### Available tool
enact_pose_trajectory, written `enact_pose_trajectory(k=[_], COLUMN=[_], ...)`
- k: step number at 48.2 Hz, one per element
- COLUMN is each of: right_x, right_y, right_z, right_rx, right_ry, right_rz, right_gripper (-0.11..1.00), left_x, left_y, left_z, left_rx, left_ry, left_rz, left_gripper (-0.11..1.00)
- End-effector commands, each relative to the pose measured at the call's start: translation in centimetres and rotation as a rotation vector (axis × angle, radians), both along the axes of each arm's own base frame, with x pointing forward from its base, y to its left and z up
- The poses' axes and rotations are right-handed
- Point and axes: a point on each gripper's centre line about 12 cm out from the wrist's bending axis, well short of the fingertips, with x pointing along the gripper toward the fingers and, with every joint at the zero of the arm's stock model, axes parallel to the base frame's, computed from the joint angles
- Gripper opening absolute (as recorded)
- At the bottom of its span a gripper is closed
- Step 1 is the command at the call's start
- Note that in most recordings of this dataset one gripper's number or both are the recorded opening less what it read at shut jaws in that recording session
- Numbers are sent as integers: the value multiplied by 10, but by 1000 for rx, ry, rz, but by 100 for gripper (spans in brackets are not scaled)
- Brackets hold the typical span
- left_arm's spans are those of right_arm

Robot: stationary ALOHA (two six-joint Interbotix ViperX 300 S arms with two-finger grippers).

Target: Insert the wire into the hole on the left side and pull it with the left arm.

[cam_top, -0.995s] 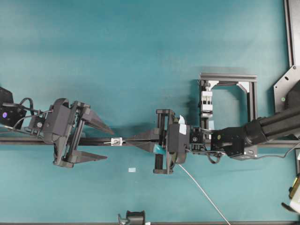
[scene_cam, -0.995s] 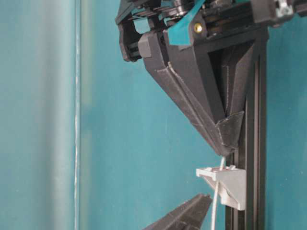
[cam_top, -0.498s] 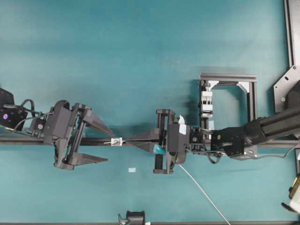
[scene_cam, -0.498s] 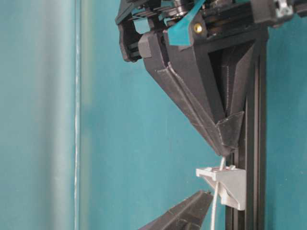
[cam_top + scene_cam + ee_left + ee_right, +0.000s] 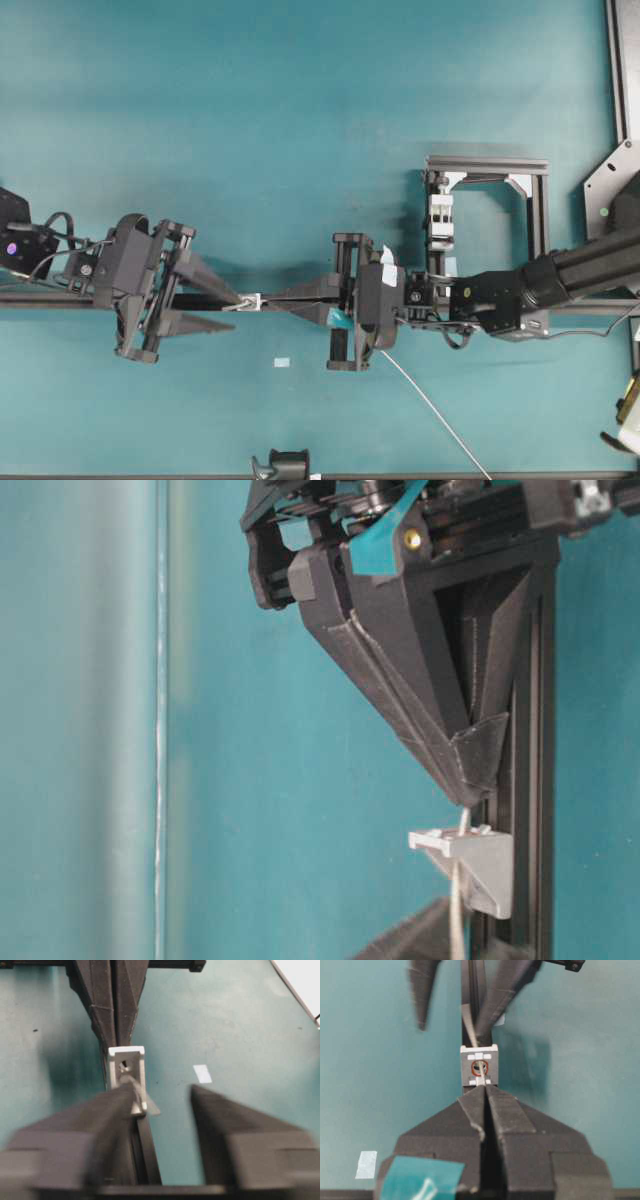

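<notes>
My right gripper is closed on the wire at the bracket's hole (image 5: 464, 821). My left gripper should take hold of the wire end (image 5: 456, 902) and my right gripper should open before the pull.
The wire (image 5: 430, 410) trails from the lower right up into my right gripper (image 5: 272, 301), which is shut on it. In the right wrist view this gripper (image 5: 485, 1087) pinches the wire just before the hole (image 5: 480, 1067) in the silvery bracket (image 5: 250, 301). A short wire end comes out of the bracket's far side (image 5: 458, 920). From overhead my left gripper (image 5: 238, 303) has its fingertips still closing on that end, just left of the bracket. The left wrist view smears its fingers (image 5: 110, 1120) with motion and shows a gap between them.
The bracket (image 5: 127, 1067) sits on a long black rail (image 5: 149, 1160) that runs across the mat. A pale tape patch (image 5: 281, 362) lies just below the rail. A black frame (image 5: 487, 165) with a white clamp block (image 5: 440, 220) stands behind the right arm.
The left gripper's fingers have swung in from wide open and are still closing at the wire end left of the bracket. The right gripper, the wire and the bracket have stayed put.
</notes>
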Motion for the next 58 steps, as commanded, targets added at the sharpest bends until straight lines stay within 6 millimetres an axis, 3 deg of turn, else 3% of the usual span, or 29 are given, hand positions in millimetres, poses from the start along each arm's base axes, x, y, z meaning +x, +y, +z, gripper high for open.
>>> enact_pose_trajectory(k=[1,7,42,47,56,58], right_x=[4,4,4,4,2,1], right_y=[-3,-3,-2,-2,-1,-1], right_z=[7,7,5,9,18,19], right_rx=[7,7,17,22,22,21], right_ry=[-18,-18,5,-1,-17,-19], right_rz=[-10,-10,-6,-5,4,8], right_gripper=[1,1,1,18,69,73], left_x=[4,3,4,3,3,3], left_y=[-3,-5,-7,-7,-7,-7], left_z=[11,11,10,10,9,9], left_rx=[-11,-10,-8,-7,-4,-1], left_ry=[-37,-37,-28,-25,-16,-16], left_rz=[-3,-10,-16,-16,-18,-17], left_gripper=[-3,-10,-10,-10,-10,-10])
